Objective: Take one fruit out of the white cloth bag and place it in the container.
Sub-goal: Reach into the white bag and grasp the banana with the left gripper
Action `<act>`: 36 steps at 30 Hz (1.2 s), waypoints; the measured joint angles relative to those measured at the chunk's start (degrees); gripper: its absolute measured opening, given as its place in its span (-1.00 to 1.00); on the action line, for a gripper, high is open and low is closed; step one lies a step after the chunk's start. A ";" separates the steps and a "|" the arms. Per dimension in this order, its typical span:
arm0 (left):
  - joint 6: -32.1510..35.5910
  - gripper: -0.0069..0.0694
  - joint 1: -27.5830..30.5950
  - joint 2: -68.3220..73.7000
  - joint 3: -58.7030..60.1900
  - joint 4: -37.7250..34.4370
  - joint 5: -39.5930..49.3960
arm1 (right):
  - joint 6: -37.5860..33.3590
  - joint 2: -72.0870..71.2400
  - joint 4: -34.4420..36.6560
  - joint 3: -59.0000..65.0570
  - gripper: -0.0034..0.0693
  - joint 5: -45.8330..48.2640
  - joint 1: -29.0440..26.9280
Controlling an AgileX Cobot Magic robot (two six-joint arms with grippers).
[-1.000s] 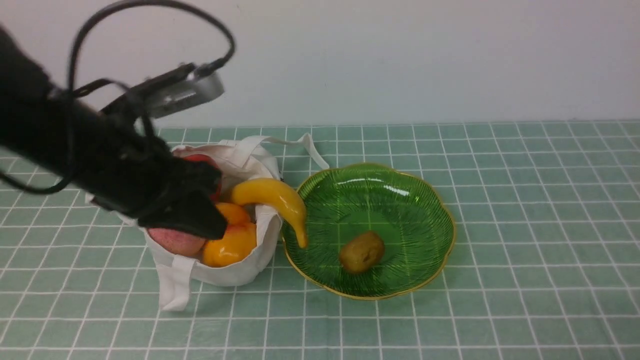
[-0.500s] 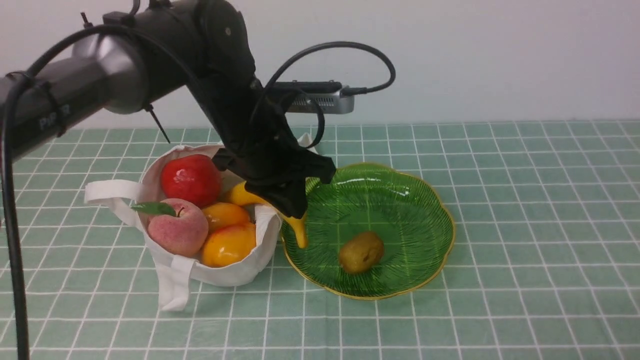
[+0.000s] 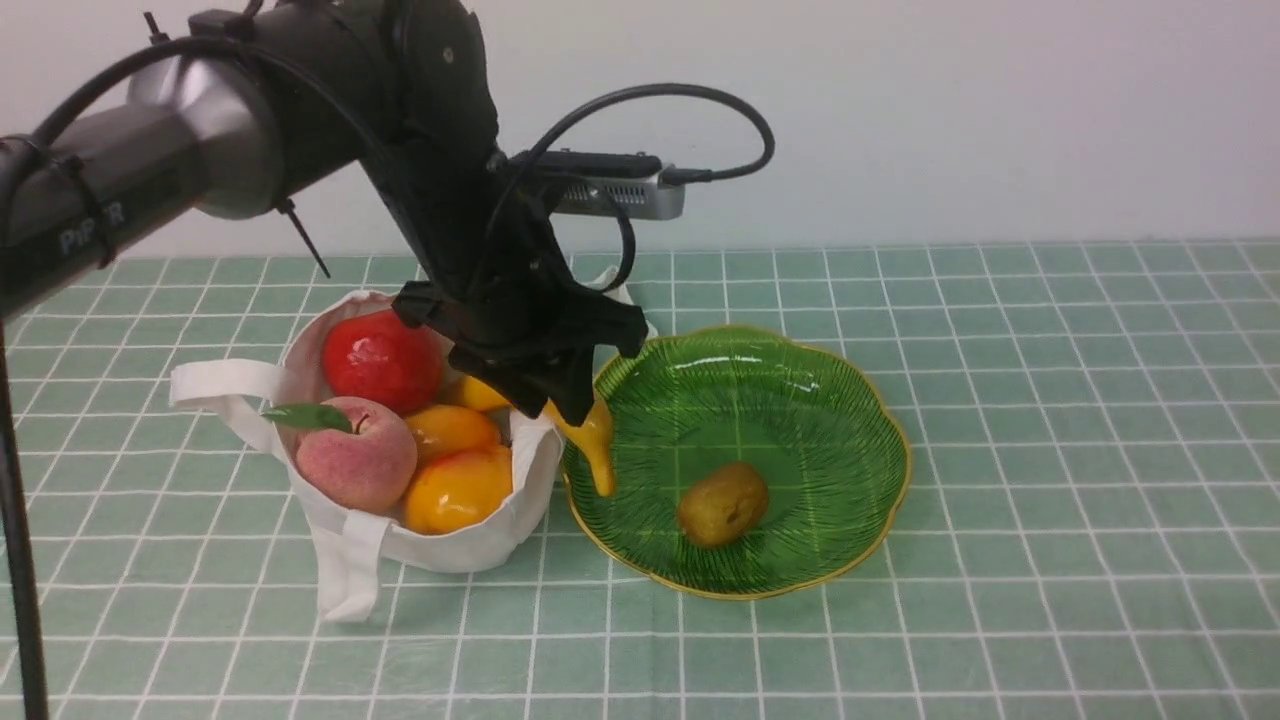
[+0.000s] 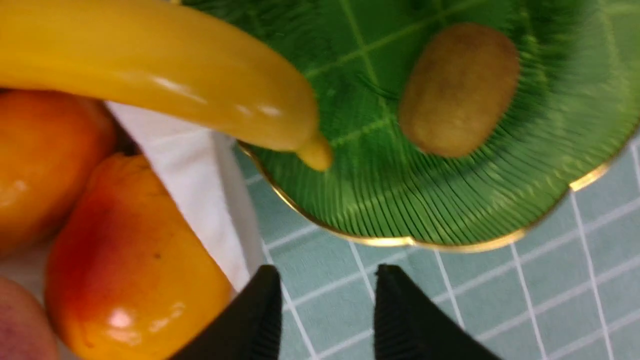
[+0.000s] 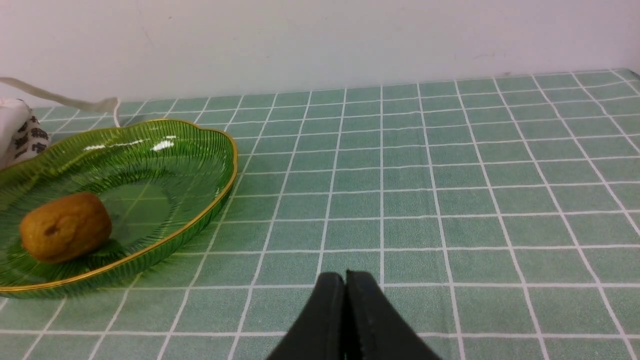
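Note:
The banana's tip (image 3: pixel 605 481) is hanging past the bag's rim, so the yellow banana (image 3: pixel 584 433) should come free when I lift it and the white cloth bag should stay in place.
The yellow banana (image 3: pixel 597 447) lies over the rolled rim of the white cloth bag (image 3: pixel 440 545), its tip hanging over the edge of the green glass dish (image 3: pixel 830 400). My left gripper (image 3: pixel 568 402) hovers in front of the banana, near its tip, and hides the banana's middle in the front view. In the left wrist view the banana (image 4: pixel 175 90) runs clear of the left gripper (image 4: pixel 327 282), which is open with nothing between its fingers. The dish (image 4: pixel 450 210) and bag cloth (image 4: pixel 200 185) show there too. My right gripper (image 5: pixel 345 280) is shut above bare tablecloth, beside the dish (image 5: pixel 200 150).
A brown oval fruit (image 3: pixel 723 503) lies in the dish. The bag also holds a red apple (image 3: pixel 382 358), a pink peach (image 3: pixel 355 455) and two orange-yellow fruits (image 3: pixel 457 488). A bag strap (image 3: pixel 345 575) trails toward the front. A wall stands behind the checked tablecloth (image 3: pixel 1050 450).
My left arm has swung from the bag's left side across to above the banana. In the last half second it shifted slightly left and up. The fruits have not moved.

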 joint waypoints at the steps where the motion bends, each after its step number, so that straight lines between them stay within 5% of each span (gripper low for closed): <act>1: -0.83 -0.05 0.00 0.13 0.00 0.12 -0.70 | 0.00 0.00 0.00 0.00 -0.94 0.00 0.00; 5: -2.43 0.22 0.00 1.86 0.00 0.94 -4.15 | 0.00 0.00 0.00 0.00 -0.94 0.00 0.00; 17: -11.53 0.33 0.29 4.15 0.00 4.39 -10.44 | 0.00 0.00 0.00 0.00 -0.94 0.00 0.00; 26: -14.70 0.75 0.29 4.43 0.00 4.60 -10.56 | 0.00 0.00 0.00 0.00 -0.94 0.00 0.00; 36: -26.37 0.73 0.29 7.47 0.00 2.56 -11.00 | 0.00 0.00 0.00 0.00 -0.94 0.00 0.00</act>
